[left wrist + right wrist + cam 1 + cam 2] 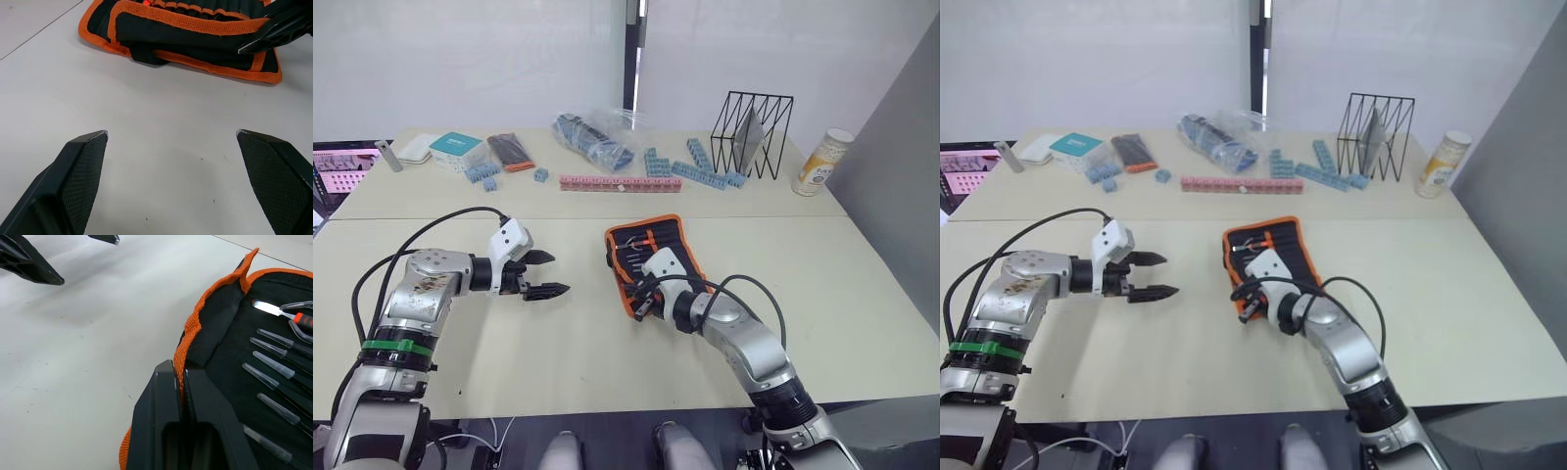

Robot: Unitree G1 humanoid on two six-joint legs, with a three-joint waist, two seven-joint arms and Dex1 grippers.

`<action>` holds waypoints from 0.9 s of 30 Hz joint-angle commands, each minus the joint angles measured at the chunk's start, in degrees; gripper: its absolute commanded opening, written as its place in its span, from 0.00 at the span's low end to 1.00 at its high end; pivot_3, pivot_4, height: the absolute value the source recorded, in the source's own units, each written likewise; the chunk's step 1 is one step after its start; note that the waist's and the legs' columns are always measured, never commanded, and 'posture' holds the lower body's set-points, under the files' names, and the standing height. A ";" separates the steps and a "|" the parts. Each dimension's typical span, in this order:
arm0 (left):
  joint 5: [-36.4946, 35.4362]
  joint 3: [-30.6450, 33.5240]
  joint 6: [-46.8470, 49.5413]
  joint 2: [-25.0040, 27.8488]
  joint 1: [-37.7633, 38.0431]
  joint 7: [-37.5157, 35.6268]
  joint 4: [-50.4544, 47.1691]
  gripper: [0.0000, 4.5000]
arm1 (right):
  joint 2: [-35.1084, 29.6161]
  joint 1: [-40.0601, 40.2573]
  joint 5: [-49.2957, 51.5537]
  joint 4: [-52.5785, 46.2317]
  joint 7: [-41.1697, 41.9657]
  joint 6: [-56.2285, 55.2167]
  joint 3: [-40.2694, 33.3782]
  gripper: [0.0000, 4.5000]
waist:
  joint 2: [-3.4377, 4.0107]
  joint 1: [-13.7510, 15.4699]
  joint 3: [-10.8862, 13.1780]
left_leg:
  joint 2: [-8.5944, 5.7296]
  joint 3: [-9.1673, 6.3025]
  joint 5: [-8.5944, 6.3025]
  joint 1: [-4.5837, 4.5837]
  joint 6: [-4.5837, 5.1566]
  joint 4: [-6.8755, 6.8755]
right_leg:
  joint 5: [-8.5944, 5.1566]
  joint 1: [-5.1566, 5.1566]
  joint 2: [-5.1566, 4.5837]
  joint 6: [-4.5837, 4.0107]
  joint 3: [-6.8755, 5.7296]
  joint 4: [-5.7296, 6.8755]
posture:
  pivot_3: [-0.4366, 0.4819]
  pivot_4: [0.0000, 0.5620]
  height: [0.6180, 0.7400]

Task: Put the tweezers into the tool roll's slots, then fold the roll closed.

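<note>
My gripper will make the black flap (183, 39) fold over the tweezers' tips when it pulls the flap's binding, because the near flap's orange edge (183, 18) stands up free.
The tool roll (656, 250), black with orange binding, lies open on the table right of centre. Several tweezers (274, 357) with clear tip caps sit side by side in its slots (293, 382), next to an orange-handled tool (302, 319). My right gripper (178, 371) is shut on the roll's orange edge at its near left corner (641, 299), and that side flap curls upward. My left gripper (548, 275) hovers open and empty a short way left of the roll. In the left wrist view its open fingers (80, 161) face the roll (195, 34).
Along the back of the table lie a pink block strip (607, 183), blue blocks (700, 168), a plastic bag of blue parts (597, 137), a black wire rack (752, 132), a can (822, 162), a dark orange-ended case (512, 152) and a teal box (458, 147).
</note>
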 commanded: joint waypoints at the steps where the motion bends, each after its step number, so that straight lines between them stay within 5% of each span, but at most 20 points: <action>1: 1.49 -1.65 -3.69 -0.79 -2.68 -1.48 1.20 1.00 | -1.40 1.00 1.36 -4.86 2.67 -0.51 0.05 0.00 | 0.00 0.05 0.00 | 0.00 0.00 0.00 -0.01 0.00 0.00 | 0.00 0.00 0.00 0.00 -0.01 0.00 | 0.48 0.27 0.97; 12: 5.92 -7.48 -13.49 -5.15 -9.28 -6.45 9.17 1.00 | -14.05 7.65 3.64 -15.77 11.72 3.04 0.36 0.00 | -0.02 0.12 0.00 | -0.01 0.00 0.00 -0.03 0.00 0.04 | -0.01 0.01 0.00 0.01 0.00 -0.03 | 0.48 0.27 0.97; 22: 12.36 -13.86 -28.93 -10.60 -18.33 -13.28 21.67 1.00 | -13.74 10.52 5.24 -19.07 9.65 5.91 -0.15 0.00 | -0.04 0.08 0.01 | -0.03 0.00 0.00 -0.11 0.00 0.11 | 0.00 0.01 0.00 0.02 0.02 -0.04 | 0.48 0.27 0.97; 27: 14.31 -14.77 -32.64 -12.32 -21.18 -14.47 26.79 0.70 | -14.01 11.13 5.13 -19.67 8.88 6.25 -0.55 0.00 | -0.04 0.12 0.00 | -0.04 -0.01 0.00 -0.12 0.00 0.11 | 0.00 0.01 0.00 0.02 0.03 -0.04 | 0.48 0.27 0.97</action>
